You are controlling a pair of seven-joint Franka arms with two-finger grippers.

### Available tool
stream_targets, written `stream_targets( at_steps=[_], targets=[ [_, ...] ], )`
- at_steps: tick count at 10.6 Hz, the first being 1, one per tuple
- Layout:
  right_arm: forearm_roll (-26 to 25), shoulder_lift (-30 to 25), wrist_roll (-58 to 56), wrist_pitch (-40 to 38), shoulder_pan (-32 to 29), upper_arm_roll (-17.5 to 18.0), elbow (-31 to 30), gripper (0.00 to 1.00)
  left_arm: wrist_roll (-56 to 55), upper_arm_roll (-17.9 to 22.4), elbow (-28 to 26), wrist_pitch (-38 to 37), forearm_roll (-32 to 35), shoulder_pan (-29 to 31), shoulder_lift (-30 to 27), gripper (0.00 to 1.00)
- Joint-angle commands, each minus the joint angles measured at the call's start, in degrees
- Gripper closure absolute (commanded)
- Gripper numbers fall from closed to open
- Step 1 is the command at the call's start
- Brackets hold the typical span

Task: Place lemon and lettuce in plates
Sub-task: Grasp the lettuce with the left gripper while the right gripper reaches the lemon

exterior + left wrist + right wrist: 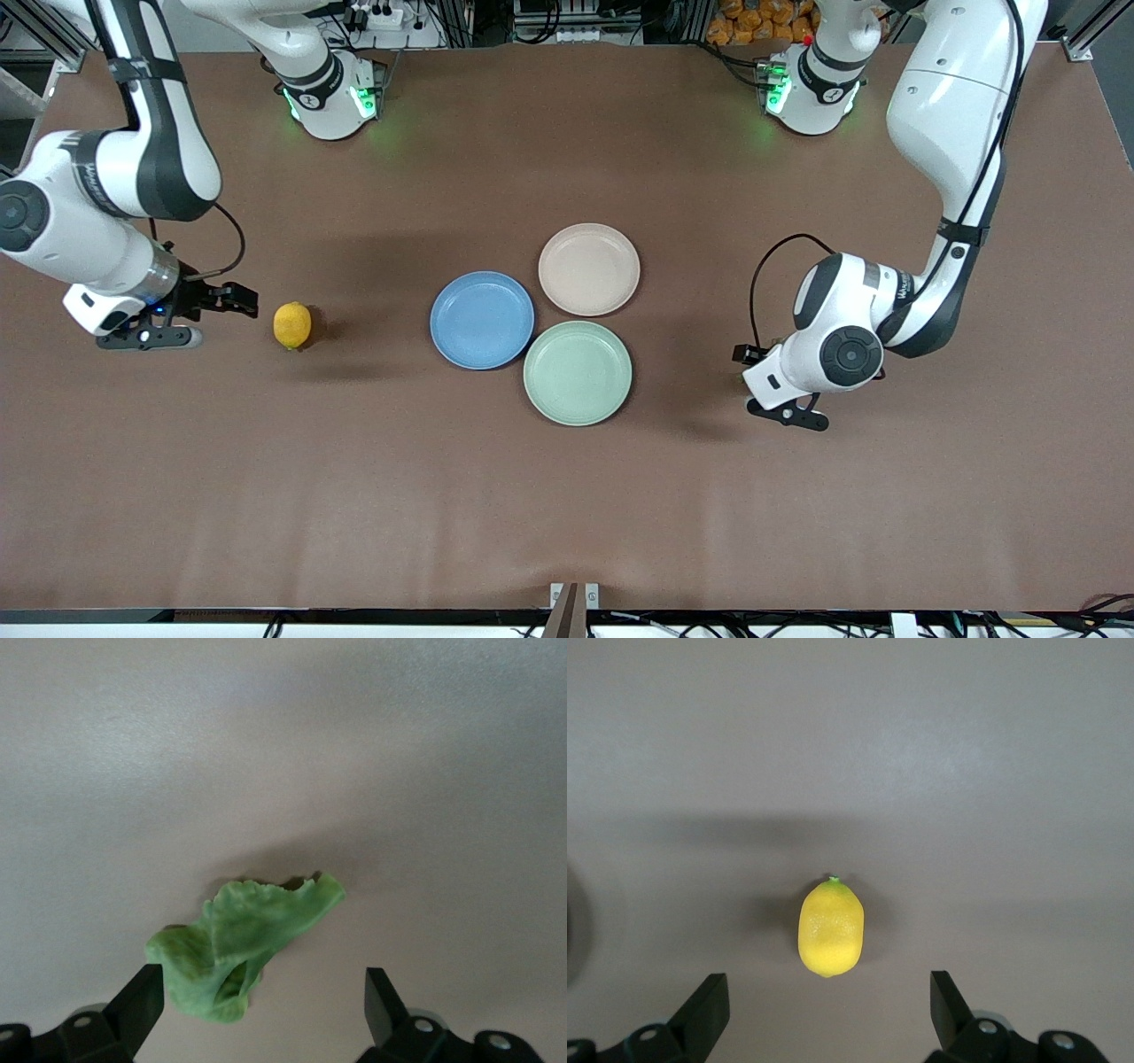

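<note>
The lettuce (pixel 232 948) should stick out stiffly from the robot's left gripper when the robot carries it, because the ruffled edge (pixel 266 887) arches over a dark shadow.
The yellow lemon (pixel 292 325) lies on the brown table toward the right arm's end. My right gripper (pixel 241 301) is open and empty just beside it. In the right wrist view the lemon (pixel 831 926) sits just ahead of the open right gripper (pixel 828 1010), clear of both fingers. The green ruffled lettuce (pixel 239 948) lies on the table in the left wrist view, partly between the fingers of my open left gripper (pixel 261 1010), close to one finger (pixel 142 1001). In the front view my left gripper (pixel 751 365) hangs low and hides the lettuce. The blue plate (pixel 482 319) and beige-pink plate (pixel 589 268) are empty.
A mint-green plate (pixel 578 372) sits against the blue and beige-pink plates, nearest the front camera. The three plates form a cluster mid-table between the two grippers. The arm bases stand at the table's back edge.
</note>
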Motion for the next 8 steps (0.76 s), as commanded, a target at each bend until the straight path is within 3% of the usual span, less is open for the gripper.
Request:
stream_targets(
  at_steps=[1,8],
  targets=[
    [0.11,1.59,-0.69,8.62,-0.67,0.61,-5.23,0.00,-0.74,0.33,-3.23,3.18,1.53,0.34,-1.15,0.00],
    [0.72,8.18,1.24,25.43,-0.32,1.14,-13.06,0.00,-0.65,0.33,-5.96,5.82,4.52,2.10,-0.10,0.00]
  ],
)
